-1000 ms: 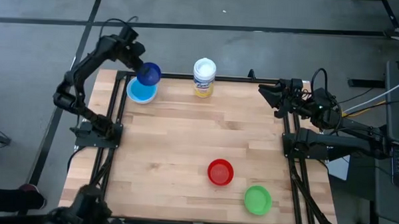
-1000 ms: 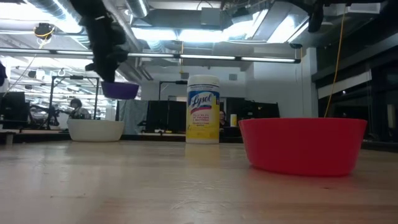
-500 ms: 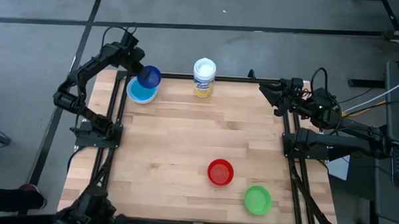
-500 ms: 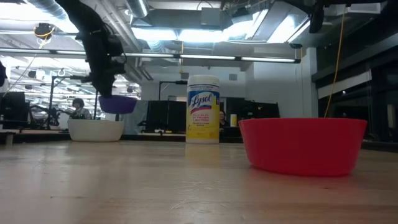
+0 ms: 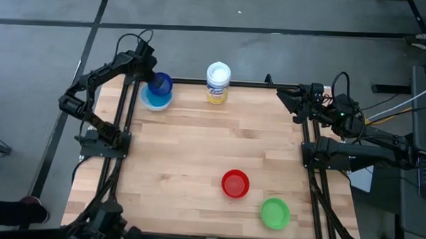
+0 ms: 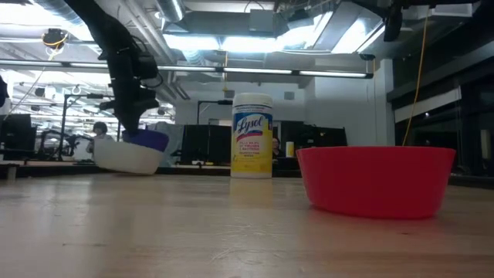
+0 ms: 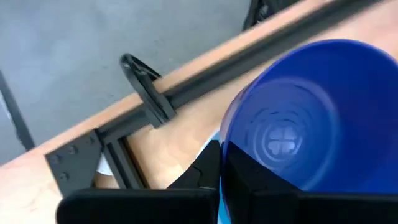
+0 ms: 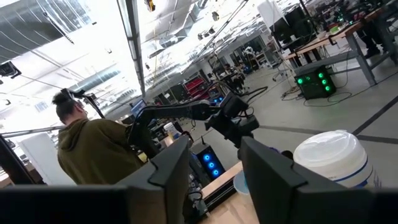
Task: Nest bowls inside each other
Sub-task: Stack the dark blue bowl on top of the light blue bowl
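The dark blue bowl is tilted in the teal bowl, with the teal bowl [image 6: 127,159] tipped too, so next my left gripper opens and lifts clear to let the bowls settle flat.
My left gripper [image 5: 149,76] is shut on the dark blue bowl [image 5: 161,83] at the table's far left corner. That bowl sits tilted in the teal bowl [image 5: 152,100], which is nested in the white bowl [image 6: 126,157]. The white bowl looks tipped in the low view. The red bowl [image 5: 235,184] and the green bowl [image 5: 274,212] stand on their bases near the table's front right. My right gripper [image 8: 214,168] is open and raised level at the far right corner, with nothing between its fingers. My left gripper holds the dark blue bowl by its rim [image 7: 225,138] on the side nearest the arm. One finger [image 7: 249,180] is inside the bowl and the other [image 7: 204,169] outside. The fingers slant down from the table's far left. The bowl is tilted, its lower part in the teal bowl.
A white cylindrical wipes container [image 5: 218,82] with a yellow label stands at the far edge, right of the nested bowls. Black frame rails [image 5: 125,109] run along the table's sides. A person in an olive hoodie [image 8: 87,155] shows beyond the table in the right wrist view.
My left gripper has gone down, still shut on the dark blue bowl, and has brought it from above the teal and white bowls into them. The white bowl has tipped and shifted a little toward the right. My right arm has kept still.
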{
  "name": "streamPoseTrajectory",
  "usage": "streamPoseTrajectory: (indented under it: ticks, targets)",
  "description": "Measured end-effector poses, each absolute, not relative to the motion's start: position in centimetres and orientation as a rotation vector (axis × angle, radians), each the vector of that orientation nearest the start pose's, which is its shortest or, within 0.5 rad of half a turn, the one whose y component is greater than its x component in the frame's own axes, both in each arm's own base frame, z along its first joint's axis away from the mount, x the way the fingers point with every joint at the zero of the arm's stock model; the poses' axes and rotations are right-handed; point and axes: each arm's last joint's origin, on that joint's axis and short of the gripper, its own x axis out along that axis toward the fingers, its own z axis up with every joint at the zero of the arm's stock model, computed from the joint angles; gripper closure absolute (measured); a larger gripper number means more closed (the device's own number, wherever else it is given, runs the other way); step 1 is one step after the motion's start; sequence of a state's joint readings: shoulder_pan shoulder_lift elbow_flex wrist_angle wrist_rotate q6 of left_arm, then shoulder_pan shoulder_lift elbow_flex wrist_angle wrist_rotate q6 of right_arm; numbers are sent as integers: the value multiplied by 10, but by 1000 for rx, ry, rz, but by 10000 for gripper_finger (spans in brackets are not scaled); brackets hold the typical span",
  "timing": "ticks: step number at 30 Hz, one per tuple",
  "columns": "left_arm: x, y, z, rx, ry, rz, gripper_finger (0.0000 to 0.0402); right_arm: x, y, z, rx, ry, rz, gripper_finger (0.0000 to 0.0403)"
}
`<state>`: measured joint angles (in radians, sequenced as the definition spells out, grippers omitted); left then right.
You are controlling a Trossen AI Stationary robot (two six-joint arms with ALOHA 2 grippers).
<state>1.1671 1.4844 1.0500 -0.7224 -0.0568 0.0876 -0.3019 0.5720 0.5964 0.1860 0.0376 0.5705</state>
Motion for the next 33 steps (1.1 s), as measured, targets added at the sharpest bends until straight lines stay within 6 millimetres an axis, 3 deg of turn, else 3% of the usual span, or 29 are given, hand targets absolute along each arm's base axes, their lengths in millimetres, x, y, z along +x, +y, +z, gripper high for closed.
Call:
streamPoseTrajectory:
  ticks: [5, 12, 21, 33]
  targets:
    - [107, 258, 234, -616, 1051, 994, 399, 130, -41, 333, 534, -300, -269, 251]
    - [102, 246, 231, -649, 1174, 898, 399, 130, -41, 333, 530, -298, -269, 260]
    - [100, 241, 224, -660, 1200, 870, 394, 130, -41, 332, 525, -292, -259, 247]
    - [101, 246, 227, -696, 1068, 816, 287, 130, -41, 332, 525, -290, -252, 243]
